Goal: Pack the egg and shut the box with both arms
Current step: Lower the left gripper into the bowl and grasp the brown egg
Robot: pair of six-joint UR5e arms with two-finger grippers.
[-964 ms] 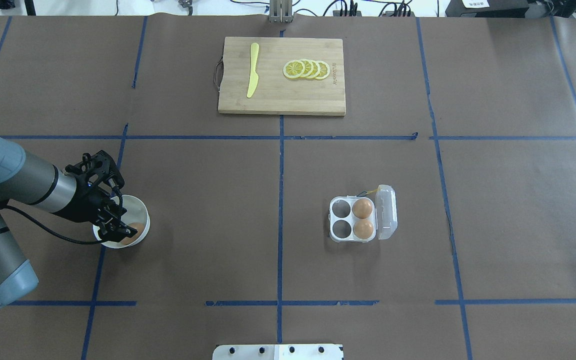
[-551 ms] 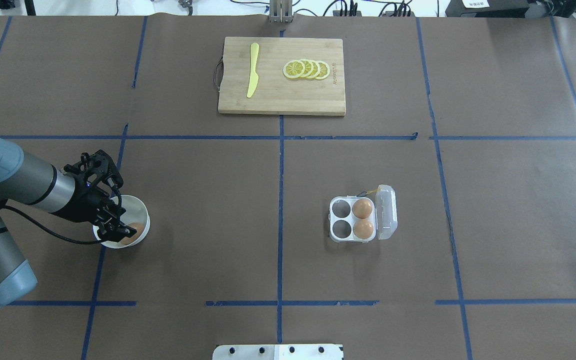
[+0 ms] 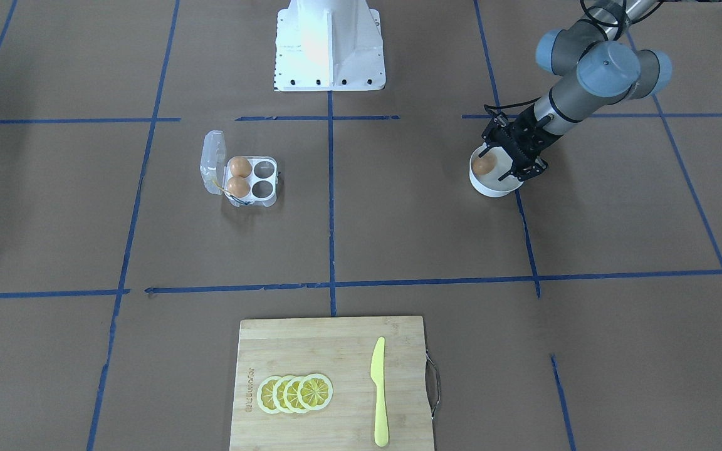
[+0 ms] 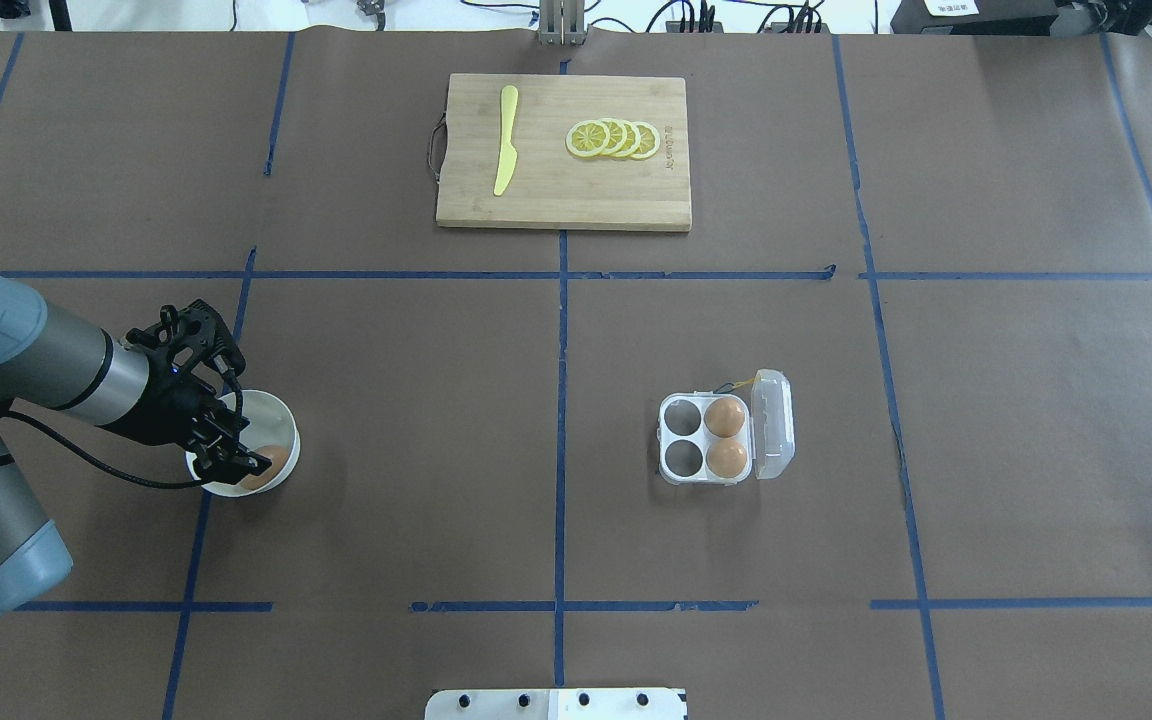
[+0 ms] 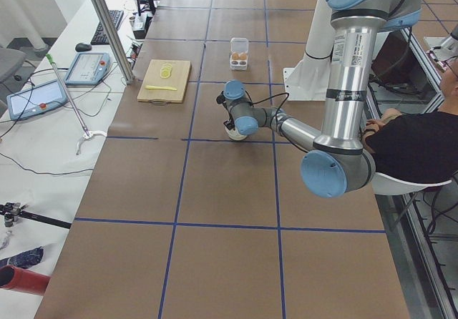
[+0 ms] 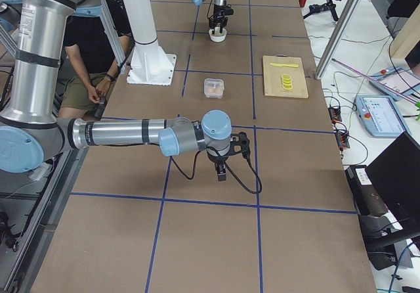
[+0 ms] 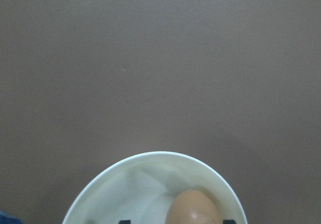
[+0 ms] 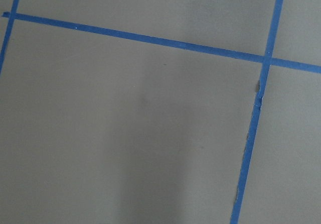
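My gripper is to lower the tan egg [image 3: 483, 163] into an empty cell. The egg will go down only partway, because the packed eggs [image 3: 239, 176] stick up above their cells.
A tan egg [image 4: 271, 462] lies in a round white bowl [image 4: 281, 418] at the table's left. My left gripper [image 4: 248, 440] reaches down into the bowl, open, with a finger on either side of the egg [image 7: 193, 209]; the right finger is close to it. The clear four-cell carton [image 4: 681, 440] stands right of centre with its lid [image 4: 774, 422] open to the right. Two eggs [image 4: 725, 416] [image 4: 727, 458] fill its right cells and the left cells are empty. My right gripper [image 6: 222, 171] hangs over bare table, shown only in the exterior right view; I cannot tell whether it is open or shut.
A wooden cutting board [image 4: 563, 190] at the far centre carries a yellow knife [image 4: 506, 140] and lemon slices [image 4: 613, 138]. The white pedestal [image 3: 328, 44] stands at the robot's side of the table. A seated person [image 5: 408, 140] is beside the table.
My left gripper has shifted very slightly to the left over the bowl. The egg, bowl and carton have not moved.
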